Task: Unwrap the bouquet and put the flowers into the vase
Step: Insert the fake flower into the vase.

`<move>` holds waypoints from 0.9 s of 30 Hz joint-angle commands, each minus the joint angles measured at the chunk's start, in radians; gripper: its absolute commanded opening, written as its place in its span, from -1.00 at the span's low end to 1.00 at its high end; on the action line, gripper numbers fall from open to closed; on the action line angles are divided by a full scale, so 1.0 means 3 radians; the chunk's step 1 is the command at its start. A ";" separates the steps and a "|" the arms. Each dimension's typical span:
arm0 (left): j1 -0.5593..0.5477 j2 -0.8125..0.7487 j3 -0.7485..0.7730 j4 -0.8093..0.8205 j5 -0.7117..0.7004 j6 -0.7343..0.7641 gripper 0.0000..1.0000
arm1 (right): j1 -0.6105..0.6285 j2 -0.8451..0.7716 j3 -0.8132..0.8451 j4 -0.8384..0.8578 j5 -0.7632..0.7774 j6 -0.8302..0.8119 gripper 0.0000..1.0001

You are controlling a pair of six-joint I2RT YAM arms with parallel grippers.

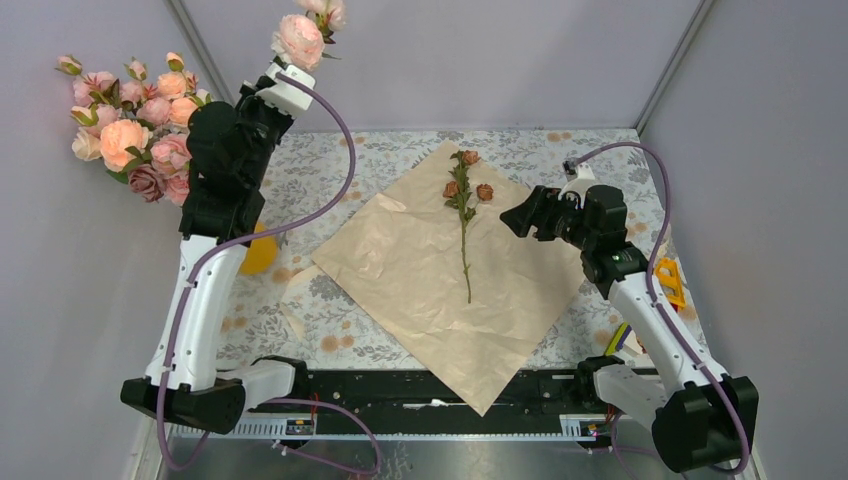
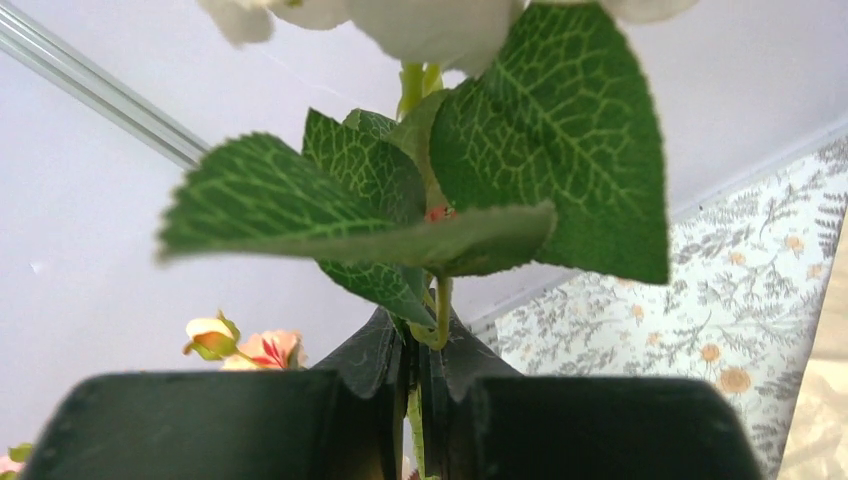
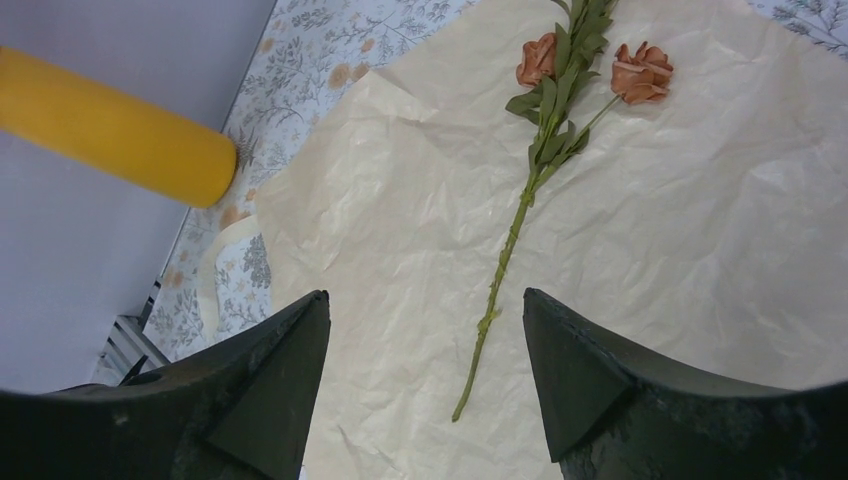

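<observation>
The held flower [image 1: 300,41] leans away from the bunch of roses. My left gripper needs to swing the flower back upright next to the bunch [image 1: 190,112] before it lowers the flower into the vase.
The peach paper [image 1: 440,280] of the bouquet lies spread flat on the table. On it rests one of the flowers [image 1: 464,220], a thin green stem with small brownish roses [image 3: 640,72]. My left gripper [image 1: 288,88] is raised high at the back left, shut on another flower's green stem [image 2: 441,310]; its leaves [image 2: 540,150] and pale pink bloom [image 1: 300,40] stand above the fingers. The yellow vase [image 1: 258,252] sits behind my left arm, mostly hidden, and shows in the right wrist view [image 3: 110,125]. My right gripper [image 1: 515,218] hovers open over the paper [image 3: 425,300]'s right edge, to the right of the lying stem [image 3: 490,315].
A big bunch of pale pink and peach roses [image 1: 130,125] stands at the back left wall. A beige ribbon strip [image 3: 212,265] lies on the floral tablecloth [image 1: 330,330] near the paper's left edge. A yellow-orange object [image 1: 670,280] sits by the right arm.
</observation>
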 commanded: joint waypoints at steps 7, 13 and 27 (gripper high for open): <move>0.0037 0.0079 0.0394 0.0163 0.0158 0.0121 -1.00 | -0.0027 0.0060 -0.0053 0.0205 -0.0225 0.0155 0.52; 0.0118 0.0010 0.0201 0.0172 0.0157 -0.0045 -1.00 | -0.0027 0.0077 -0.0064 0.0204 -0.0280 0.0171 0.50; 0.0549 -0.0188 -0.0350 0.0439 0.0286 -0.0766 -1.00 | -0.0026 0.0054 -0.0090 0.0203 -0.0376 0.0181 0.48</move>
